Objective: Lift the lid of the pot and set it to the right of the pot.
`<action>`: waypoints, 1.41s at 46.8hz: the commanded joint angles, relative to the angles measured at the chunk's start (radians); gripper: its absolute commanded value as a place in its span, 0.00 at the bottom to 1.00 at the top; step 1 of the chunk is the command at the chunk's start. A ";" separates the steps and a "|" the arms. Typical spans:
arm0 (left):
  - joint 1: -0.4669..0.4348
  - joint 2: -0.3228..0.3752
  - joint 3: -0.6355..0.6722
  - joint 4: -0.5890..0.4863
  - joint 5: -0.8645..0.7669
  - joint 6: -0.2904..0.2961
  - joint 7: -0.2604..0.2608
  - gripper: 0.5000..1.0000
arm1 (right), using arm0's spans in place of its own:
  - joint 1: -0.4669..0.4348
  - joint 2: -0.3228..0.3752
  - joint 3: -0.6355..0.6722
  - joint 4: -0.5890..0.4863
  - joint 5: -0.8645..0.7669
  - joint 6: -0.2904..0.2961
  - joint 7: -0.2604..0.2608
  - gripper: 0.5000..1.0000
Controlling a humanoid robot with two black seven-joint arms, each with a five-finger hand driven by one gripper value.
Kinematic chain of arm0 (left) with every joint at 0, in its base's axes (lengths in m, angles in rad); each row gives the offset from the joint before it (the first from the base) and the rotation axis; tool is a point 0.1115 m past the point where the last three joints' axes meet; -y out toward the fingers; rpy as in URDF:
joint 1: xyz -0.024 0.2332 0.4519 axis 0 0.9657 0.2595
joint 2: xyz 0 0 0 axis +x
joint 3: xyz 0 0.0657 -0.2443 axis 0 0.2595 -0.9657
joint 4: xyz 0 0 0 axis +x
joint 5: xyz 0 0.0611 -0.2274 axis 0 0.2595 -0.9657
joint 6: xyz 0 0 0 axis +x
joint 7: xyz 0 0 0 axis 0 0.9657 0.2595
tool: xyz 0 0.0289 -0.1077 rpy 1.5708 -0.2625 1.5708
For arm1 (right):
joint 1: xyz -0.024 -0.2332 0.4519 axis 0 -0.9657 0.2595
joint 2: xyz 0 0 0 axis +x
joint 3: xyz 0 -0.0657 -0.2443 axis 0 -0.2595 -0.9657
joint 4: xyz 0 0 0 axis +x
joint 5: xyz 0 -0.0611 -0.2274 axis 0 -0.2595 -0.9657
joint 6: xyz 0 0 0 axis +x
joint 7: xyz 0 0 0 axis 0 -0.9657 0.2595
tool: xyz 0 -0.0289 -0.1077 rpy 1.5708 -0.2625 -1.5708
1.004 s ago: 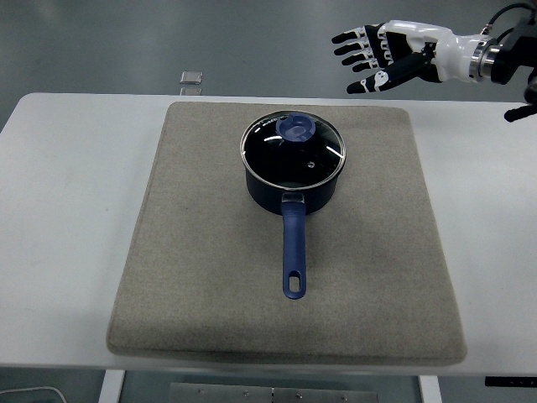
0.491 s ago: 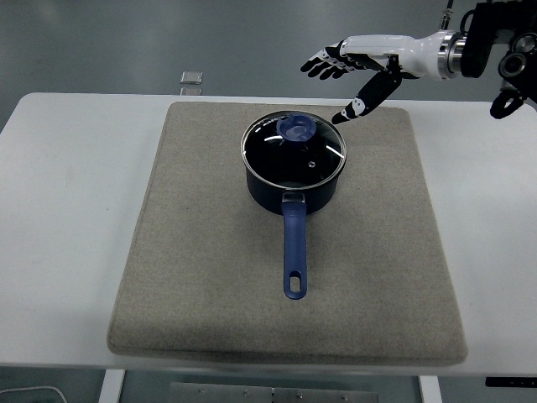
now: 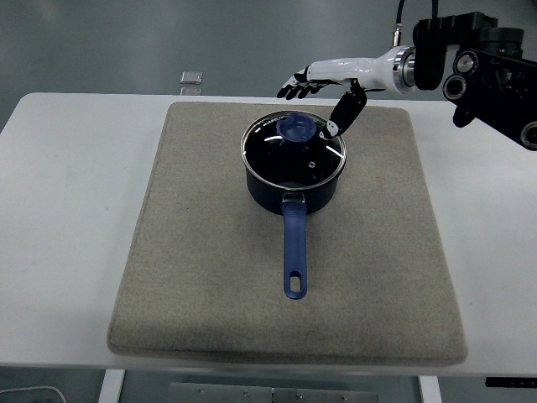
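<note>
I can see only even darkness through the glass lid [image 3: 281, 164], so I should expect an empty dark blue pot [image 3: 267, 195] when I lift the lid by its knob.
A dark blue pot [image 3: 292, 180] stands on a grey mat [image 3: 210, 252] in the middle of the table, its blue handle [image 3: 294, 252] pointing toward the near edge. A glass lid [image 3: 294, 149] with a blue knob [image 3: 296, 127] sits on it. My right hand [image 3: 312, 104], white with black fingers, reaches in from the upper right and hovers just above and behind the knob. Its fingers are spread and the thumb hangs down at the lid's right rim. It holds nothing. The left arm is out of view.
The white table [image 3: 67, 210] extends beyond the mat on both sides. A small flat grey object [image 3: 191, 78] lies at the table's far edge, left of the pot. The right arm's black forearm [image 3: 478, 59] fills the upper right corner.
My right hand has moved left and down from the upper right corner, ending just above the lid's knob. Its fingers stay spread. Pot and lid have not moved.
</note>
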 commanded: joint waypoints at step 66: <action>0.000 0.000 -0.001 0.000 0.000 0.000 0.000 1.00 | -0.002 0.038 -0.023 0.000 -0.091 -0.010 0.000 0.54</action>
